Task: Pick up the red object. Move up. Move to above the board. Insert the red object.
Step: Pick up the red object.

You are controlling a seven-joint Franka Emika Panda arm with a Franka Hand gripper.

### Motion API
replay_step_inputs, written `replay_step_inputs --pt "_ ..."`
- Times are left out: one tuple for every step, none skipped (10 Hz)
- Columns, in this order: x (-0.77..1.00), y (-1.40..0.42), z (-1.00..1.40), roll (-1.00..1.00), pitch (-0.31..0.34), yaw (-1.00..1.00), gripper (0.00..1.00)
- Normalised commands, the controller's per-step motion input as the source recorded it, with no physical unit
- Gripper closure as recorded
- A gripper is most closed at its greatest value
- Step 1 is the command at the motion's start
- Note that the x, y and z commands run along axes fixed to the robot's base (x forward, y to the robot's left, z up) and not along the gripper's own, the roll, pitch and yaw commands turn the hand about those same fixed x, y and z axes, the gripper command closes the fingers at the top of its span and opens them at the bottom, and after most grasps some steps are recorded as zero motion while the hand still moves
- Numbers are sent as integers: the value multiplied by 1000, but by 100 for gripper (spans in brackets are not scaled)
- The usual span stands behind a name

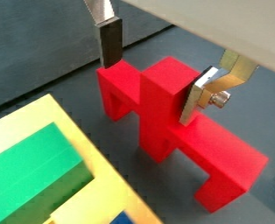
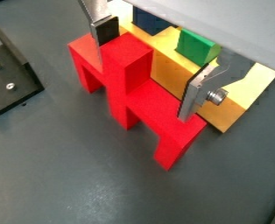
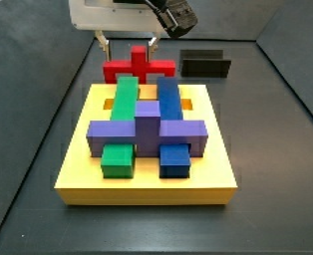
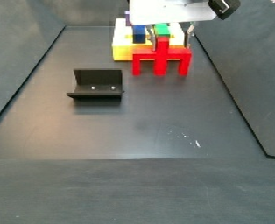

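Observation:
My gripper will lower the red object (image 3: pixel 140 68) into the board, and the red object will straddle the green and blue pieces then, because it has gaps (image 1: pixel 189 173) between its legs.
The red object (image 1: pixel 164 105) is a cross-shaped block with a raised middle bar. It stands on the dark floor right behind the yellow board (image 3: pixel 80 149), and also shows in both side views (image 3: pixel 137 68) (image 4: pixel 161 59) and a wrist view (image 2: pixel 128 83). My gripper (image 1: pixel 151 87) is lowered over it and open, with one finger (image 1: pixel 109 44) on each side of the raised bar and a gap still showing. The gripper also appears in the wrist view (image 2: pixel 148 74) and both side views (image 3: pixel 126 48) (image 4: pixel 161 37). The board carries green, blue and purple pieces.
The dark fixture (image 3: pixel 203 64) stands on the floor beside the red object, and also shows in a side view (image 4: pixel 95 85) and a wrist view (image 2: pixel 5 74). Dark walls enclose the floor.

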Motion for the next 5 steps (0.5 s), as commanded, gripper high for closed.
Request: replay_step_inputs --pt "26 -26 0 20 0 -20 0" --pt "0 37 0 0 0 0 0" --pt "0 169 0 0 0 0 0" --pt "0 91 0 0 0 0 0" --pt "0 0 0 -6 0 0 0"
